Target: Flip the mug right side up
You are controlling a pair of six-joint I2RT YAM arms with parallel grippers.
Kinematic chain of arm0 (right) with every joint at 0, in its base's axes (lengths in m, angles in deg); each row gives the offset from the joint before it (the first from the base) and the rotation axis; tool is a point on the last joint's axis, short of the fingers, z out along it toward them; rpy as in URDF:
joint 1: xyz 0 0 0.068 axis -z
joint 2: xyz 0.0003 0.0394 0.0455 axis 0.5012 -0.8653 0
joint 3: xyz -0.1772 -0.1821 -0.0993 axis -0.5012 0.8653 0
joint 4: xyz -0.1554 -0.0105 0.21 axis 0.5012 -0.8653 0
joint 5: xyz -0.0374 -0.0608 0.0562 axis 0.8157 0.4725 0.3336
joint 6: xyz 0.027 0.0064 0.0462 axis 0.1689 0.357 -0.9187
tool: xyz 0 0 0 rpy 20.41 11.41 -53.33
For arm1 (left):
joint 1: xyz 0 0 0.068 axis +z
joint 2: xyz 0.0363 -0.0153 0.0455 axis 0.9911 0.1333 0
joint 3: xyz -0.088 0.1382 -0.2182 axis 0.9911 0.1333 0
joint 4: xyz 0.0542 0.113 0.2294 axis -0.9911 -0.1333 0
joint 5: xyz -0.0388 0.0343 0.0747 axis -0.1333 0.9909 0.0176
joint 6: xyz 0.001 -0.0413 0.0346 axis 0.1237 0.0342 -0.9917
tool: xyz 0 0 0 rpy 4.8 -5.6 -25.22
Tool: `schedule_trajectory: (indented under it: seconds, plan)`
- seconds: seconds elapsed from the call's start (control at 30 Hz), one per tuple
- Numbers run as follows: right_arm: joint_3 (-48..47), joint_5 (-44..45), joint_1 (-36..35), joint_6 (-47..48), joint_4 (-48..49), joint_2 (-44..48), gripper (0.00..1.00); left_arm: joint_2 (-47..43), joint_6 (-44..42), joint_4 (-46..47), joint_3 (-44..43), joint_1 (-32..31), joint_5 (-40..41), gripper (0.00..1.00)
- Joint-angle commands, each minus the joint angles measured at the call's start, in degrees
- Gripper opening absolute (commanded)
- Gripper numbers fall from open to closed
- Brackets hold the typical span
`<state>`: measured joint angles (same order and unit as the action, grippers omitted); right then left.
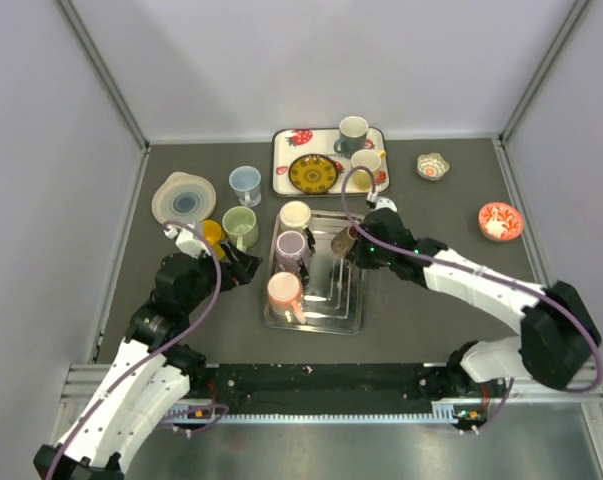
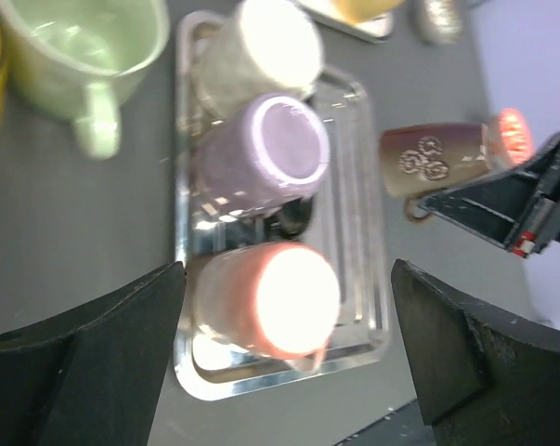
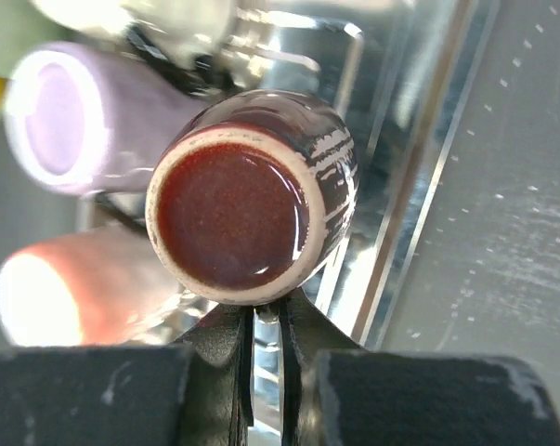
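The brown mug's handle (image 2: pixel 416 214) sticks out beyond the ends of my right gripper's fingers, so my left gripper keeps going toward the handle's free part until its fingers close around it.
My right gripper (image 1: pixel 353 243) (image 3: pixel 266 321) is shut on the handle of a brown glazed mug (image 1: pixel 342 240) (image 3: pixel 247 200). It holds the mug on its side above the metal tray (image 1: pixel 351 300), with one round end facing the wrist camera. The mug also shows in the left wrist view (image 2: pixel 437 160), lying sideways with its handle downward. Three mugs stand upside down in the tray: cream (image 1: pixel 295 215), purple (image 1: pixel 292 246) (image 2: pixel 261 153) and pink (image 1: pixel 284 291) (image 2: pixel 270 297). My left gripper (image 1: pixel 243 265) (image 2: pixel 284 353) is open and empty, just left of the tray at the pink mug's level.
A green mug (image 1: pixel 240 226), a yellow cup (image 1: pixel 211 235), a blue cup (image 1: pixel 245 183) and a lidded container (image 1: pixel 184 196) stand left of the tray. A patterned tray (image 1: pixel 281 170) with a plate and mugs is behind. Two small bowls (image 1: pixel 433 166) (image 1: pixel 500 220) sit at the right.
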<state>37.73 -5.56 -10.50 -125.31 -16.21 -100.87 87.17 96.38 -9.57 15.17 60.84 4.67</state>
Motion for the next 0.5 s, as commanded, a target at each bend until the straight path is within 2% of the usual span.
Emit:
schedule_trajectory:
  seconds: [0.0, 0.13, 0.27, 0.47]
  plan:
    - [2.42, -8.61, 0.41, -2.21, 15.44, 10.74, 0.00, -3.75, 0.94, 12.65, 1.24, -0.21, -11.68, 0.99]
    - [4.36, -16.95, 0.50, -4.49, 23.35, 16.81, 0.00, -4.90, 5.32, 20.29, 3.25, -0.21, -18.62, 0.98]
    - [5.68, -22.51, 0.50, -8.53, 31.97, 20.68, 0.00, -4.11, 11.04, 33.46, 5.36, -0.21, -26.79, 0.95]
    - [8.31, -29.28, 0.85, -15.29, 45.59, 21.13, 0.00, -1.56, 18.25, 44.91, 6.95, -0.47, -31.02, 0.90]
